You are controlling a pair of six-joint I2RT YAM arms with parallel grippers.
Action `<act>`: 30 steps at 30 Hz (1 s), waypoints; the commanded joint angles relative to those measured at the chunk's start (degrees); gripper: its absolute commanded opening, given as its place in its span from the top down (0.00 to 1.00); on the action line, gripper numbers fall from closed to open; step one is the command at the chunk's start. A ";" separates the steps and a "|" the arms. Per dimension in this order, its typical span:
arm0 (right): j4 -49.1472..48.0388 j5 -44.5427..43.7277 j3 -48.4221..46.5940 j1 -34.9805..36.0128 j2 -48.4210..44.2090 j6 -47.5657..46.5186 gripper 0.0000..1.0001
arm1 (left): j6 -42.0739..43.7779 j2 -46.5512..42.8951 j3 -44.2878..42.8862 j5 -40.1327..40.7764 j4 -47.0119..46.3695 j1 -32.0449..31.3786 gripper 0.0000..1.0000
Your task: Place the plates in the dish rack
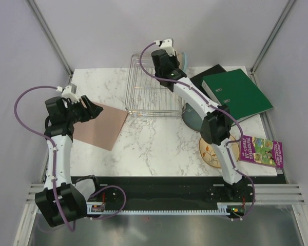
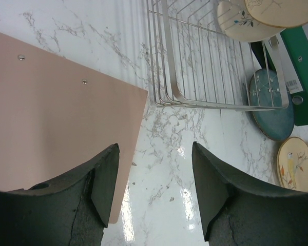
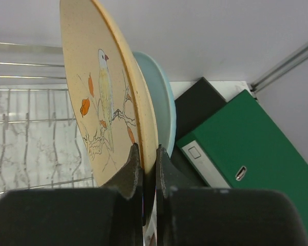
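The other bird plate (image 1: 209,153) is lying flat, far away from my left gripper. My right gripper should press down on it and slide it in front of the dish rack (image 1: 161,146).
My right gripper (image 3: 148,154) is shut on the rim of a cream-yellow bird plate (image 3: 102,92) and holds it upright on edge over the far right of the dish rack (image 3: 31,118). Right behind it stands the cream plate with light blue (image 3: 163,102). In the top view the right gripper (image 1: 166,55) is over the rack's (image 1: 149,89) back right corner. The dark slate-blue plate (image 1: 189,117) and the other bird plate (image 1: 214,151) lie on the table under the right arm. My left gripper (image 2: 154,189) is open and empty, high over the table beside a pink board.
The pink board (image 1: 100,125) lies left of the rack. A green ring binder (image 1: 238,95) on a black folder (image 1: 208,72) lies at the back right. A purple book (image 1: 262,152) lies at the right edge.
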State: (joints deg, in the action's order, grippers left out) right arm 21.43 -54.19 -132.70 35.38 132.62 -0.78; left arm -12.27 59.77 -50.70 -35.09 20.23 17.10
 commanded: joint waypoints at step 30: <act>-9.48 -6.80 -8.02 -0.48 11.88 -2.39 0.79 | 2.52 0.53 1.30 -0.94 -0.89 -2.51 0.34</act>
State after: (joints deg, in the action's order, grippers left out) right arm 15.27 -57.25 -139.87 35.16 146.15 -2.74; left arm -11.22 60.38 -48.60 -36.05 19.84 14.90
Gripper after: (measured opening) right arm 0.192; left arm 0.656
